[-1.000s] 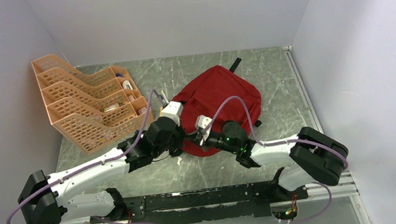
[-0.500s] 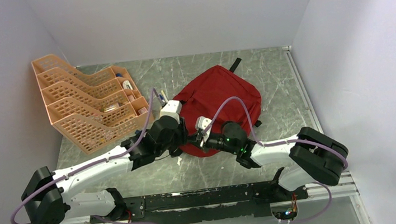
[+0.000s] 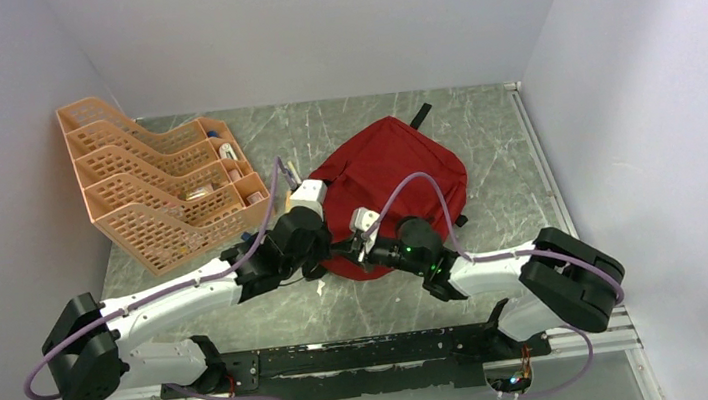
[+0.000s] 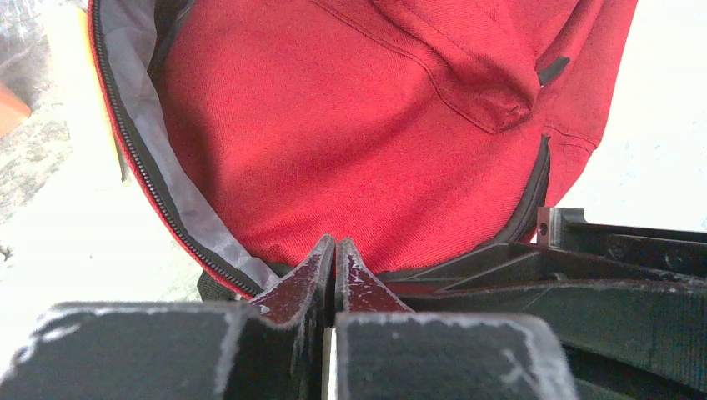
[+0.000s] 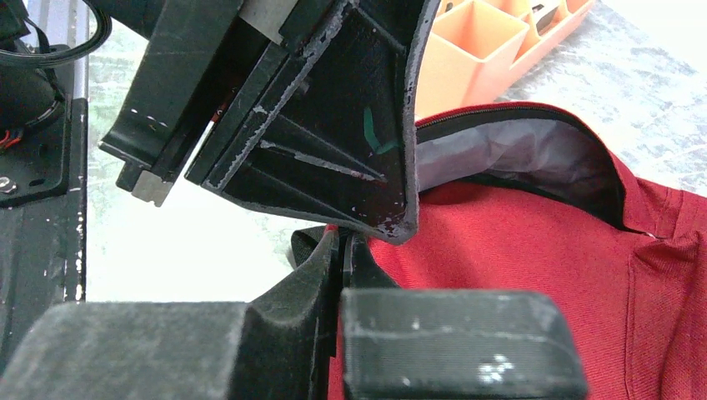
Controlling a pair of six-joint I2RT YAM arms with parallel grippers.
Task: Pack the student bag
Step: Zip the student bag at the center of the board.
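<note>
My right gripper crowds my left gripper at the bag's rim (image 5: 333, 227), so my right gripper should move back along the closed zipper (image 3: 370, 275) and steady the bag there.
The student bag (image 3: 396, 160) lies flat in the middle of the table, red, its zipper (image 4: 142, 167) open along the left rim and grey lining (image 4: 137, 125) showing. Both grippers meet at its near-left corner. My left gripper (image 4: 335, 246) is shut, its tips pressed against the bag's lower edge (image 4: 375, 125), with nothing visible between them. My right gripper (image 5: 343, 242) is shut on a thin dark strip at the bag's rim (image 5: 542, 250), next to a black strap loop (image 5: 307, 243). In the top view the left gripper (image 3: 328, 254) and right gripper (image 3: 348, 249) almost touch.
An orange tray rack (image 3: 158, 197) holding small items stands at the back left, close to the bag; its corner (image 5: 492, 42) also shows in the right wrist view. Walls close in the table on three sides. The arms' black mounting rail (image 3: 368, 354) runs along the near edge.
The left arm's elbow has shifted a little to the right while its gripper stays at the bag's near corner. The right arm and the bag have not moved.
</note>
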